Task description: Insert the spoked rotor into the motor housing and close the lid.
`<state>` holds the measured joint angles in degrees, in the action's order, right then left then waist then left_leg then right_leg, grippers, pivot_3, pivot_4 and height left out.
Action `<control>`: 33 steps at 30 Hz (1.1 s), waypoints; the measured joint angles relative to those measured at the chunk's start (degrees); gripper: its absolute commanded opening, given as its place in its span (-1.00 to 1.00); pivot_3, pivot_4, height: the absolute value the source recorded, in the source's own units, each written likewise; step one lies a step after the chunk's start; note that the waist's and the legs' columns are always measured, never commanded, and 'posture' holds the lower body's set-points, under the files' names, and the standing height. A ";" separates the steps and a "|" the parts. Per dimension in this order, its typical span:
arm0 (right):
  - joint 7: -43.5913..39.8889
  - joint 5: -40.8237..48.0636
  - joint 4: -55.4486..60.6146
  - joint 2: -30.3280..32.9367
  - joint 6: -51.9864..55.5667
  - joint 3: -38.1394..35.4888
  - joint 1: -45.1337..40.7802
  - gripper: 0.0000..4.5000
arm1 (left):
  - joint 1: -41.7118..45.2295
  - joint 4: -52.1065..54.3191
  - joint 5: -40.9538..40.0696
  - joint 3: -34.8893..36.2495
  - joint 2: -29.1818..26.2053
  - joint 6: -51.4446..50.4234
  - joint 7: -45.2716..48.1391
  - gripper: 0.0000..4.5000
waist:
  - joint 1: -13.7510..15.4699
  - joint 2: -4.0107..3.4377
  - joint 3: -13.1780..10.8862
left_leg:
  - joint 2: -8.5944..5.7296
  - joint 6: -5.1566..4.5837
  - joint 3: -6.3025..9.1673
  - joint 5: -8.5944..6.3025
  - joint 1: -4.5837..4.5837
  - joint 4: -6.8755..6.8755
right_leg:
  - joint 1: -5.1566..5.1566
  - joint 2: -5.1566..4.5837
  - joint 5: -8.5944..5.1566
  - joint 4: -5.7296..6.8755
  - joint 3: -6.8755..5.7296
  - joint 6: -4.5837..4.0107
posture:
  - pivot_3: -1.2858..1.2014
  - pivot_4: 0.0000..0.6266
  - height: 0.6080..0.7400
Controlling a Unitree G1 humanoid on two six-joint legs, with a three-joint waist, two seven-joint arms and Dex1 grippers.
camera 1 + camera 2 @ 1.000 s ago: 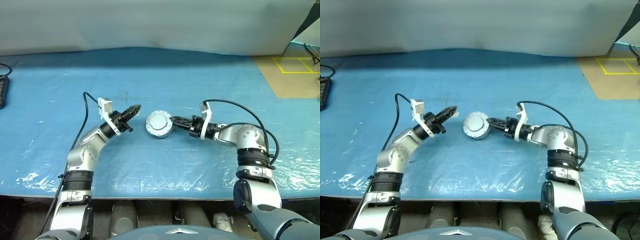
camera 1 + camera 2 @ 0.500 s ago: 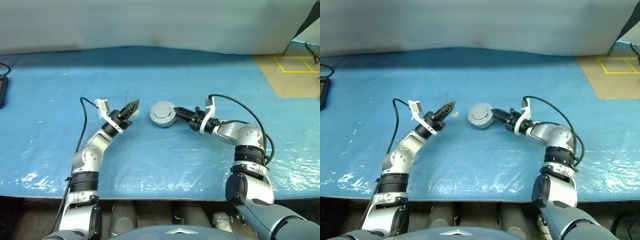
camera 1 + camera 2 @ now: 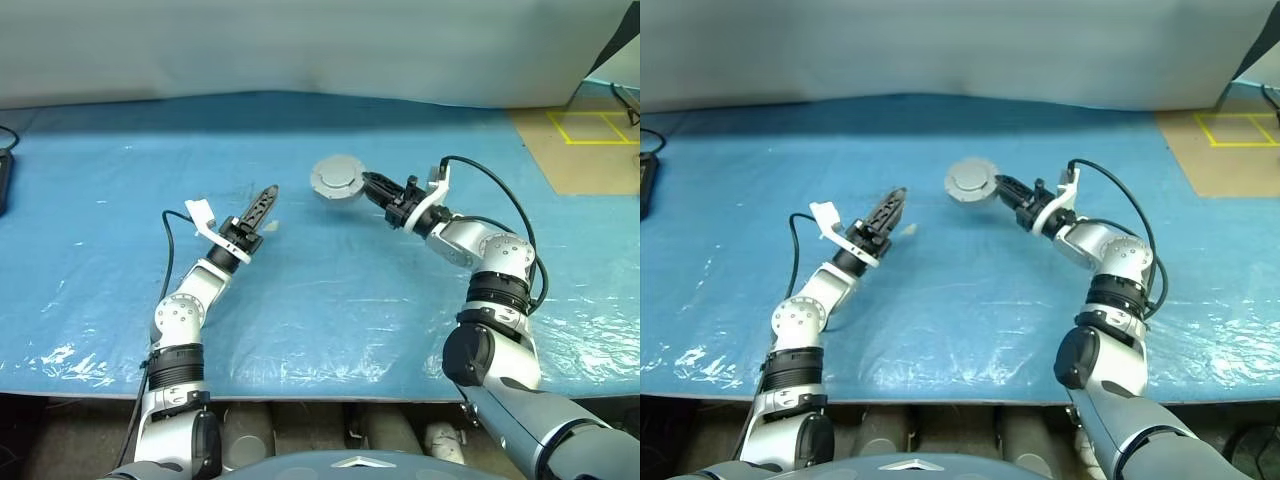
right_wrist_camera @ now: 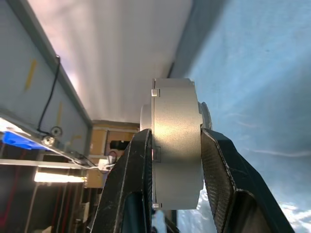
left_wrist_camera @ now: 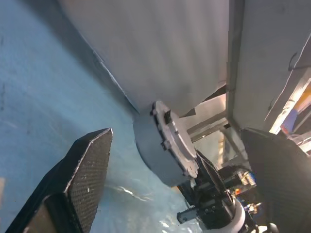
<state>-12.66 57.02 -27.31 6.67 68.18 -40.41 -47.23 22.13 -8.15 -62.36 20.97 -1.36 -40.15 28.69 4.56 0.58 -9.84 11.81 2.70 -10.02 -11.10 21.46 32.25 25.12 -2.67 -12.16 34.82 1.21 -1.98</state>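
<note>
My left gripper is going to carry the motor housing [image 3: 338, 177], which should stay closed in one piece because the lid [image 5: 176, 140] sits flush around the housing's rim.
My right gripper [image 3: 364, 183] is shut on the rim of the motor housing [image 3: 337, 178], a thick round silver puck held flat above the blue table. Its plain grey face, seemingly the lid [image 3: 970, 180], is turned toward me, and no windings show. In the right wrist view the puck [image 4: 175, 145] sits squeezed between both fingers [image 4: 141, 184]. My left gripper [image 3: 266, 198] hovers to the left of the puck, apart from it, pointing toward it. In the left wrist view its fingers [image 5: 90, 174] stand wide open with nothing between them. The spoked rotor is out of view.
Blue plastic sheeting [image 3: 330, 300] covers the table. A small pale scrap [image 3: 272, 226] lies just beside my left fingertips. A dark device [image 3: 3, 180] sits at the far left edge, and brown floor with yellow tape [image 3: 590, 140] lies at the back right.
My right gripper has carried the puck up and farther from me. The left wrist has rolled and its fingers have opened from shut.
</note>
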 measured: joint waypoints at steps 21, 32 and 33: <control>7.52 11.55 6.70 -3.98 2.41 3.42 1.47 -0.52 | 2.66 -0.82 -9.91 1.00 1.46 -6.14 -5.17 0.98 | -0.21 0.01 -0.01 | -0.04 0.02 0.11 0.01 0.06 0.03 | -0.01 0.00 0.09 0.01 -0.03 0.15 | 0.03 -0.52 1.00; 7.72 13.27 9.66 -3.93 3.02 7.20 3.43 -0.52 | 4.99 -3.54 -7.76 -0.27 1.96 -5.87 -3.70 0.98 | -0.20 0.01 0.00 | -0.06 0.02 0.19 0.01 0.11 0.18 | -0.04 0.00 0.14 0.06 -0.03 0.24 | 0.03 -0.52 1.00; 7.72 13.30 9.97 -3.93 3.07 7.56 3.51 -0.52 | 5.18 -3.86 -7.67 -0.31 2.04 -5.87 -3.51 0.98 | -0.22 0.01 -0.01 | -0.06 0.03 0.20 0.01 0.10 0.18 | -0.04 0.00 0.14 0.07 -0.03 0.24 | 0.03 -0.52 1.00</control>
<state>-4.94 70.32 -17.34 2.73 71.25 -32.85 -43.71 27.30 -12.00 -70.03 20.66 0.68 -46.02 25.18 4.35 0.59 -9.85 11.75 2.73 -9.82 -11.08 21.57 32.43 25.08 -2.67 -12.01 34.89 1.18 -1.74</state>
